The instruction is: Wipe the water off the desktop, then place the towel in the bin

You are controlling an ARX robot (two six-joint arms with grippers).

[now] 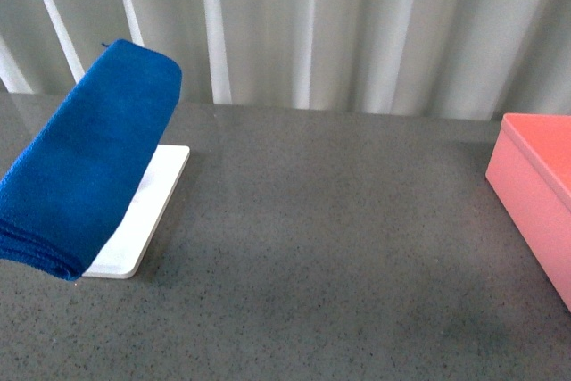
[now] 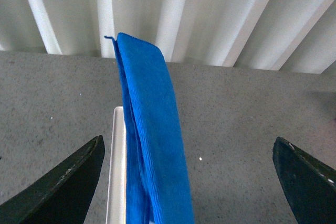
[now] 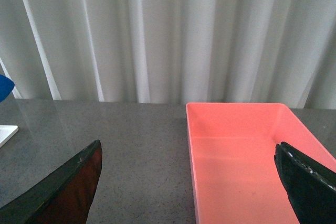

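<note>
The blue towel [image 2: 152,114] hangs in a long slope above the white tray [image 2: 118,163], so it should be hiding a rack of rods underneath.
The blue towel [image 1: 85,167] hangs folded in a long sloping band at the left, above a white tray [image 1: 147,211]. The speckled grey desktop [image 1: 339,247] spreads across the front view; I can make out no water on it. The pink bin [image 1: 535,194] stands at the right edge. Only a bit of my left arm shows in the front view, at the top left edge. My left gripper [image 2: 187,153] is open, its jaws wide apart on either side of the towel [image 2: 152,140] and clear of it. My right gripper [image 3: 188,153] is open and empty, over the left side wall of the empty bin [image 3: 241,150].
A white pleated curtain [image 1: 339,24] closes off the back of the desktop. The white tray's edge [image 2: 116,166] runs beside the towel in the left wrist view. In the right wrist view a corner of the tray [image 3: 6,132] and a tip of the towel [image 3: 4,86] show far from the bin.
</note>
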